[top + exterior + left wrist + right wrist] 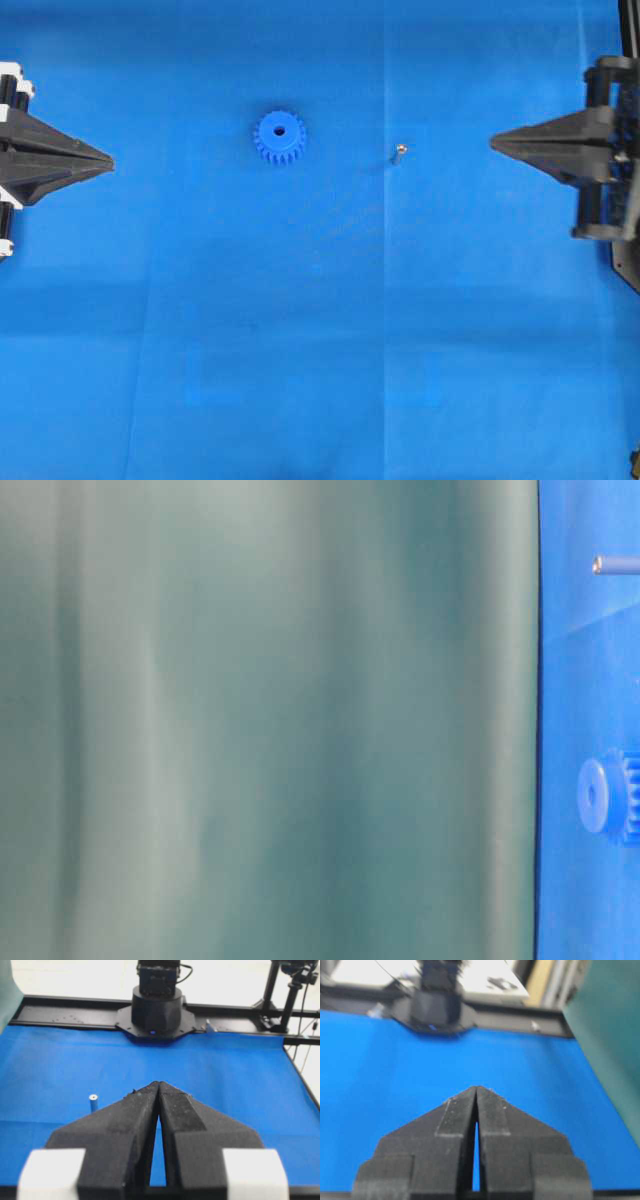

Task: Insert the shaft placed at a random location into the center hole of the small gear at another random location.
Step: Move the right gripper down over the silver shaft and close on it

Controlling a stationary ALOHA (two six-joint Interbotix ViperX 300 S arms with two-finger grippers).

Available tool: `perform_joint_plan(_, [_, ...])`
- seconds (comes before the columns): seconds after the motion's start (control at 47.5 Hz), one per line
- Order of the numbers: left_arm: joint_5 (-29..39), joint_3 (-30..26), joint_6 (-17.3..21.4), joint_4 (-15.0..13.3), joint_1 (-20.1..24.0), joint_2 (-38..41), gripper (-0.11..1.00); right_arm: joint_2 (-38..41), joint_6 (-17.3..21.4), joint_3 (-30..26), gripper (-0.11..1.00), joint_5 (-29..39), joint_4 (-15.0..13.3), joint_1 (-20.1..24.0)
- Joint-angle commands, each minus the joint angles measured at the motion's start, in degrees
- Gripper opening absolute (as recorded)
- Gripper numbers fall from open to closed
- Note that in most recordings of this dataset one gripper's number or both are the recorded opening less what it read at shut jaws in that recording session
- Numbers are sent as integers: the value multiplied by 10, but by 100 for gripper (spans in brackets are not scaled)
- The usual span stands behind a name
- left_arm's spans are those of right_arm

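Note:
I keep moving my right gripper toward the shaft until its open fingers are on either side of the shaft, and then close them, because the shaft stands upright (400, 153) and clear of the small gear.
The small gear (279, 137), bright blue with short teeth, lies flat on the blue mat, hub up, its center hole (279, 130) dark and uncovered. The shaft (398, 152), a tiny silvery pin, stands upright on the mat to the gear's right, apart from it. The table-level view, turned sideways, shows the gear (605, 795) and the shaft (615, 565) at its right edge. My left gripper (110, 160) rests at the left edge, shut and holding nothing. From the left wrist view the shaft (93, 1101) stands left of the shut fingertips (158, 1083). My right gripper (493, 143) is shut, right of the shaft.
A blue mat (320, 350) covers the table. A green curtain (270, 720) fills most of the table-level view. The opposite arm's black base (155, 1005) and a black frame rail (65, 1015) stand at the mat's far edge in the left wrist view.

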Motion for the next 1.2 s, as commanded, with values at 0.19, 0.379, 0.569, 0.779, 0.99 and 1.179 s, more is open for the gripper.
perform_joint_plan(0.19, [-3, -4, 0, 0, -2, 2, 0, 156, 1, 4, 45, -89, 40, -47])
perform_joint_plan(0.379, [-3, -3, 1, 0, -2, 2, 0, 275, 1, -2, 78, -150, 47, -49])
perform_joint_plan(0.569, [-3, -2, 1, 0, -1, 2, 0, 378, 0, -9, 74, -219, 79, -51])
perform_joint_plan(0.779, [-3, 0, 0, 0, 1, 0, 0, 464, 0, -20, 74, -258, 103, -52])
perform_joint_plan(0.99, [-3, 1, 0, 0, 2, 1, 0, 504, 0, -40, 73, -263, 103, -52])
perform_joint_plan(1.179, [-3, 2, 0, 0, 2, 1, 0, 507, 0, -40, 67, -264, 103, -52])
